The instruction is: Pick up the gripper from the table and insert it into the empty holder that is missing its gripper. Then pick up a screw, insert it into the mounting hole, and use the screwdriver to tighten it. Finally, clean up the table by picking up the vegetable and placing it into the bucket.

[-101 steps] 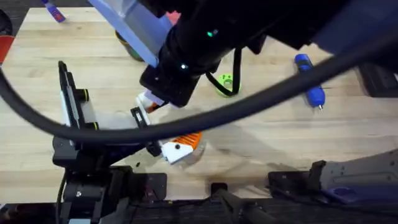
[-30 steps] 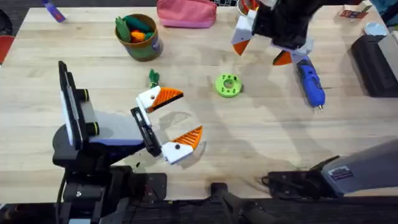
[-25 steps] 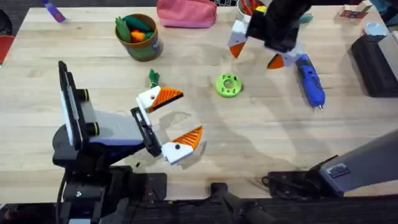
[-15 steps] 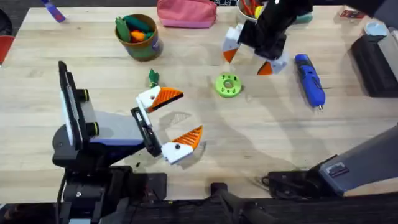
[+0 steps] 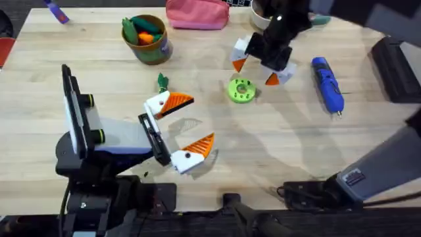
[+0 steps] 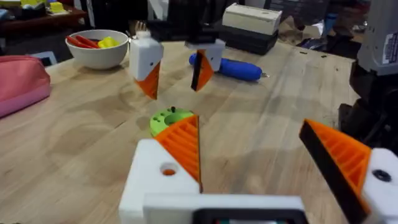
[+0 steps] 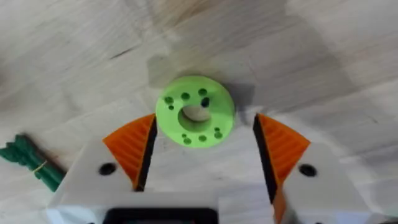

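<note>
The small dark screw [image 7: 205,101] sticks up above the green round disc [image 5: 241,91], so when I lift, the screw will come loose and the disc will stay behind.
My right gripper [image 5: 254,72] hangs open just above the green round disc [image 5: 241,90], its orange fingers pointing down at either side of the disc [image 7: 217,118]. The left wrist view shows the same right gripper [image 6: 174,92] over that disc [image 6: 166,118]. My left gripper [image 5: 202,118] rests open near the table's middle, with both white holders carrying orange fingers [image 6: 183,146]. A loose gripper and an empty holder are out of view. The blue screwdriver [image 5: 327,83] lies to the right. The green vegetable [image 5: 162,82] lies beside the left gripper. The green bucket [image 5: 156,47] stands at the back left.
A pink pouch [image 5: 197,14] and a white bowl [image 6: 98,48] sit at the table's far edge. A black box [image 5: 396,69] stands at the right edge. The bucket holds toy vegetables. Bare wood lies in front of the disc and the screwdriver.
My right arm, earlier close under the camera, has swung from beside the screwdriver leftward and toward me, ending over the green disc. The left arm has not moved.
</note>
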Robot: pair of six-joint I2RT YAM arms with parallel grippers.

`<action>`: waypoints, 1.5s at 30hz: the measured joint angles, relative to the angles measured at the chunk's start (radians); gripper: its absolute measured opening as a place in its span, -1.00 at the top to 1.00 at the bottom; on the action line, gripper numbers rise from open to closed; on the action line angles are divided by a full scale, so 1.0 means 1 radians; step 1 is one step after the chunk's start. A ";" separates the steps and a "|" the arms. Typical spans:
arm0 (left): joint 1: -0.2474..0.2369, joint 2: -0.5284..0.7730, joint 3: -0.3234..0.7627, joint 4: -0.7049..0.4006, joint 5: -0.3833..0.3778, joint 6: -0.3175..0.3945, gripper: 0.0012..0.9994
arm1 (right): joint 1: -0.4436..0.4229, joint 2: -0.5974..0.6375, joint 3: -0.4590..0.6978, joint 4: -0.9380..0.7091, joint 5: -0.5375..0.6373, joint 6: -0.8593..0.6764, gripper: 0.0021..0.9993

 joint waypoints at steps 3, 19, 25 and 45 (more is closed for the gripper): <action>0.000 0.000 0.000 0.000 0.000 0.000 -0.97 | 0.000 0.041 0.000 0.025 0.000 0.008 -0.75; 0.000 0.000 0.000 0.000 0.000 0.000 -0.97 | 0.000 0.075 -0.002 0.044 0.000 0.039 -0.46; 0.000 0.000 0.000 0.000 0.000 0.000 -0.97 | 0.000 0.075 -0.002 0.045 0.001 0.042 -0.35; 0.000 0.000 0.000 0.000 0.000 0.000 -0.97 | 0.013 0.076 -0.067 0.115 0.012 0.065 -0.15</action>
